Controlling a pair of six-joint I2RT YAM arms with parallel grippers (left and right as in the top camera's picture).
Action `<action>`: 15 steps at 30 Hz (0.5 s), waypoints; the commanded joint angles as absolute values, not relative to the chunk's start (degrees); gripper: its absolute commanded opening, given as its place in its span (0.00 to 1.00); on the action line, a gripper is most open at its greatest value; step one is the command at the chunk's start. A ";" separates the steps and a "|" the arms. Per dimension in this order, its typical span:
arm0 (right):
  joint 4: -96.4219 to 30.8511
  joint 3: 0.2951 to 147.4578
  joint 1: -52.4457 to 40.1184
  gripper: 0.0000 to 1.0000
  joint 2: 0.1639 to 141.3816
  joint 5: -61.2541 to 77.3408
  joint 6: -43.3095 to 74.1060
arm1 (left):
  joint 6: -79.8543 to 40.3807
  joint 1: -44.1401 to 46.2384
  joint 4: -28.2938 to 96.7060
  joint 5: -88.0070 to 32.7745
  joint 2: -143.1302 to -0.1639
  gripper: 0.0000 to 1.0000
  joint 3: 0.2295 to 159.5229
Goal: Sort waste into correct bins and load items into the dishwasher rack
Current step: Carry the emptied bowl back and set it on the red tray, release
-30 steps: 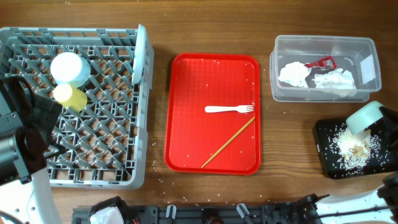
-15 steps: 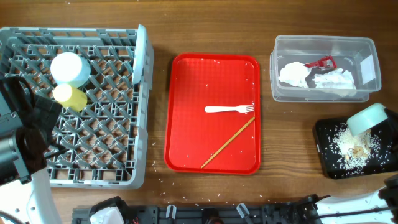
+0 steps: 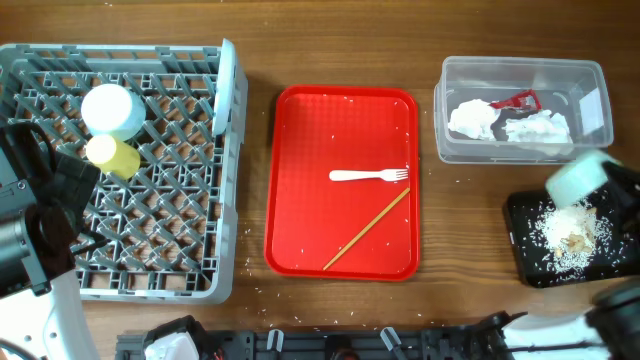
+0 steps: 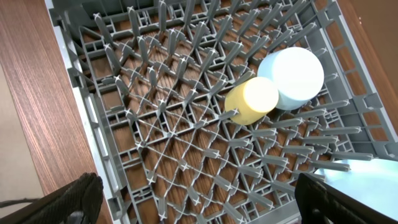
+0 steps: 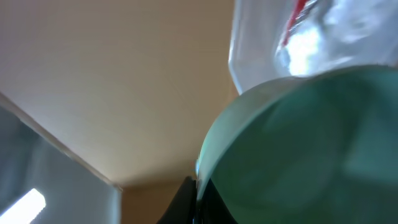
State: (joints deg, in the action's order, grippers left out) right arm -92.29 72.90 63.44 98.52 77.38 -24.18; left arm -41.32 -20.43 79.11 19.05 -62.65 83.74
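Observation:
I can see that the pale green bowl is empty and the red tray is clear beside the rack, so I go on carrying the bowl there with my right gripper before I let it go.
My right gripper is shut on the rim of the pale green bowl, held tipped above the black bin, which holds beige rice crumbs. In the right wrist view the bowl fills the lower right of the frame, with the fingers pinching its rim. The clear tub holds white napkins and the red wrapper. The white fork lies on the red tray. The grey rack holds the upturned light blue bowl, the yellow cup and the plate on edge. My left gripper is open over the rack.
A thin wooden stick lies diagonally on the red tray below the fork. Loose crumbs dot the tray and the wood around it. In the left wrist view the cup and blue bowl stand side by side among the rack's pegs.
The green bowl in my right gripper has shifted a little up and to the left over the black bin. The left arm has not moved.

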 commanded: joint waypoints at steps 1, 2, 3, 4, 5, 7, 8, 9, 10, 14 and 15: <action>-92.03 78.26 53.12 0.04 90.89 75.77 -26.87 | -42.48 -20.80 79.02 20.01 -62.41 1.00 84.18; -91.66 79.99 48.49 0.04 89.32 74.39 -26.76 | -42.48 -20.80 79.02 20.01 -62.41 1.00 84.18; -90.87 81.56 43.81 0.04 88.05 72.73 -26.11 | -42.48 -20.80 79.02 20.01 -62.41 1.00 84.18; -89.23 83.09 38.37 0.04 86.89 69.93 -23.40 | -42.48 -20.80 79.02 20.01 -62.41 1.00 84.18; -86.32 84.44 31.81 0.04 85.78 65.73 -18.87 | -42.48 -20.80 79.02 20.01 -62.41 1.00 84.18; -79.53 85.12 19.44 0.04 84.07 55.66 -9.13 | -42.48 -20.80 79.02 20.01 -62.41 1.00 84.18; -76.49 85.12 13.76 0.04 83.83 49.78 -3.53 | -42.48 -20.80 79.02 20.01 -62.41 1.00 84.18; -74.15 85.12 8.16 0.04 83.85 44.49 2.11 | -42.48 -20.80 79.02 20.01 -62.41 1.00 84.18; -71.96 85.10 2.31 0.04 84.01 41.28 5.69 | -42.48 -20.80 79.02 20.01 -62.41 1.00 84.18; -61.54 85.06 -19.22 0.04 84.05 30.87 18.76 | -42.48 -20.80 79.02 20.01 -62.41 1.00 84.18; -59.46 85.06 -24.38 0.04 84.23 22.61 23.83 | -42.48 -20.80 79.02 20.01 -62.41 1.00 84.18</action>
State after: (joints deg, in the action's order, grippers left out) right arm -63.46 84.16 -14.02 84.93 41.15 7.44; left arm -41.34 -20.43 79.11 19.05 -62.65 83.74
